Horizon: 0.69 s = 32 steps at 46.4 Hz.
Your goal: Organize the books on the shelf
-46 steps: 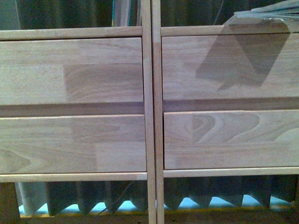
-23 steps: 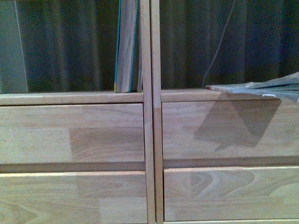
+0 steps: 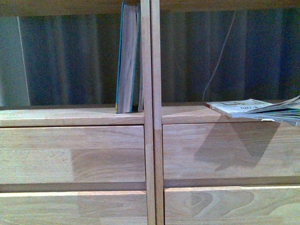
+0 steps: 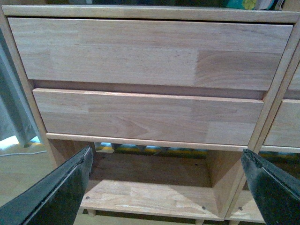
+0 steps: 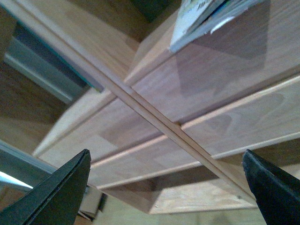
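Observation:
My gripper will stand up the thin paperback, and it will lean at a slant against the teal book, because the pages fan apart over the drawer front.
The teal book stands upright in the left bay of the light wood shelf, against the middle divider. The thin paperback lies flat on the right bay's board and juts out over the drawer front. Neither arm shows in the front view. My left gripper is open and holds nothing; it faces the left bay's two drawer fronts, low down. My right gripper is also open and holds nothing; it sits in front of the shelf, looking down across it, with the paperback at the top of its view.
Dark pleated curtain hangs behind the open bays, with a thin cable down the right one. A low open compartment sits under the drawers, just above the wooden floor.
The front view has risen: the drawers slid down the picture and the open bays with both books came into full sight. The books themselves have not moved.

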Each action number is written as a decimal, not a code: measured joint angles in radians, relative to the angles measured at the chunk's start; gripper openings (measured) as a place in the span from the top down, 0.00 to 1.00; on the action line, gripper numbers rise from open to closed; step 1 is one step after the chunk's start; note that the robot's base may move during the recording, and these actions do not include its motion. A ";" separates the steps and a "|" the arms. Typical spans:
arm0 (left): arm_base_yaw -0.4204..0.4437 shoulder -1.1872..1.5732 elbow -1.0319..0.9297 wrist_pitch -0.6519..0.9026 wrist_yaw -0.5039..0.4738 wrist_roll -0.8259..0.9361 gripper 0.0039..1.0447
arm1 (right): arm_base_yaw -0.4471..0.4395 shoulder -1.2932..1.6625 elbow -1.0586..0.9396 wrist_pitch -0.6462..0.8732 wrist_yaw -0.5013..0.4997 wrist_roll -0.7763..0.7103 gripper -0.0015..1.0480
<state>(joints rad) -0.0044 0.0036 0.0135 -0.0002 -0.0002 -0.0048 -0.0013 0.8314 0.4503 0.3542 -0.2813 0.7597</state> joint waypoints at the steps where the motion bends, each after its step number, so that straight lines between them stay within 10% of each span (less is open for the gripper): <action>1: 0.000 0.000 0.000 0.000 0.000 0.000 0.07 | 0.005 0.036 0.022 0.023 0.009 0.030 0.07; 32: 0.000 0.000 0.000 0.000 0.000 0.000 0.07 | -0.042 0.670 0.514 0.079 0.102 0.539 0.07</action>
<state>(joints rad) -0.0044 0.0032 0.0135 -0.0002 -0.0002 -0.0048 -0.0433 1.5013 0.9642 0.4335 -0.1791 1.2991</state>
